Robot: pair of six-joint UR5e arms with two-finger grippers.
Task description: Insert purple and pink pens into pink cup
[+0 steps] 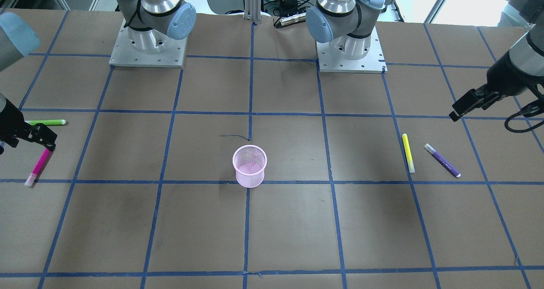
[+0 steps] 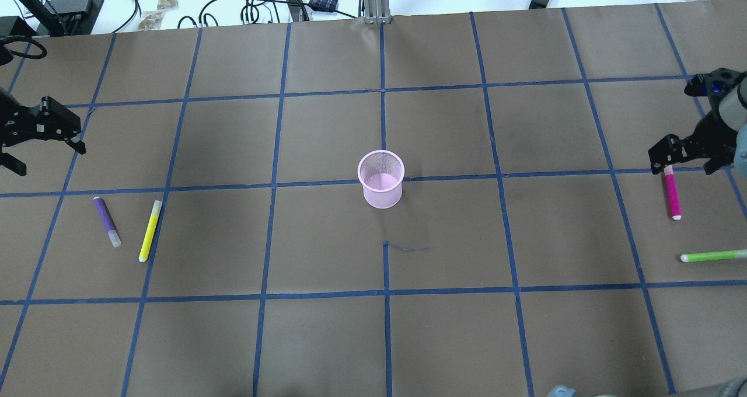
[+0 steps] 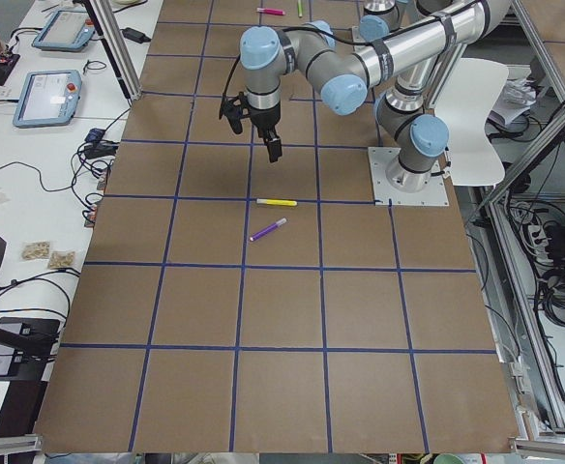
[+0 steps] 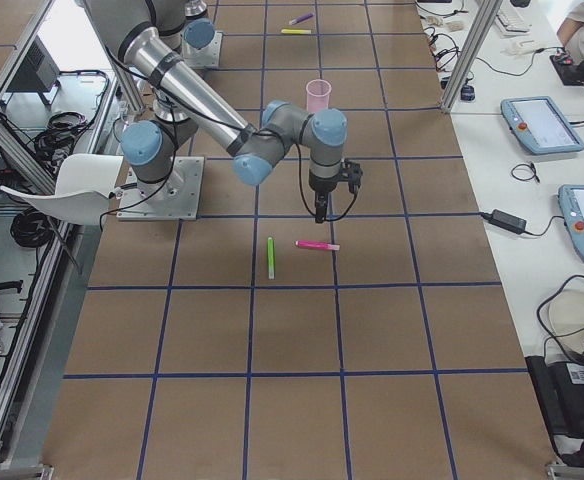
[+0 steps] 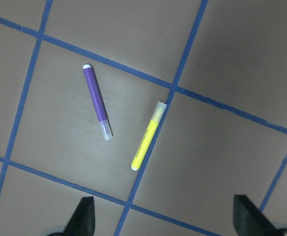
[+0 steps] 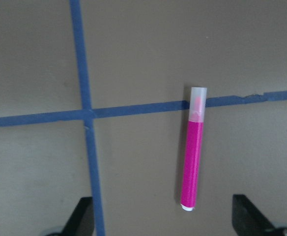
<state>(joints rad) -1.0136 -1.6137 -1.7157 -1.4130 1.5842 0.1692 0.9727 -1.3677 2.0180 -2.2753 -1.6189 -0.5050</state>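
I expect the slim pink pen [image 1: 40,166] to lean against the cup's side once I put it in, because the cup's opening [image 1: 250,158] is much wider than the pen.
The pink mesh cup [image 2: 381,179] stands upright at the table's middle, also in the front view [image 1: 249,165]. The purple pen [image 2: 107,221] lies flat on the robot's left side, clear in the left wrist view [image 5: 97,102]. My left gripper [image 2: 49,157] hovers open and empty beyond it, fingertips [image 5: 84,216] wide apart. The pink pen [image 2: 671,194] lies flat on the robot's right side. My right gripper [image 2: 683,166] is open above its far end; in the right wrist view the pen [image 6: 193,157] lies between the spread fingertips [image 6: 246,216], untouched.
A yellow pen [image 2: 149,230] lies beside the purple pen, several pen widths apart. A green pen [image 2: 712,256] lies near the pink pen, closer to the robot. Blue tape lines grid the brown table. Both arm bases [image 1: 148,46] stand at the robot's edge.
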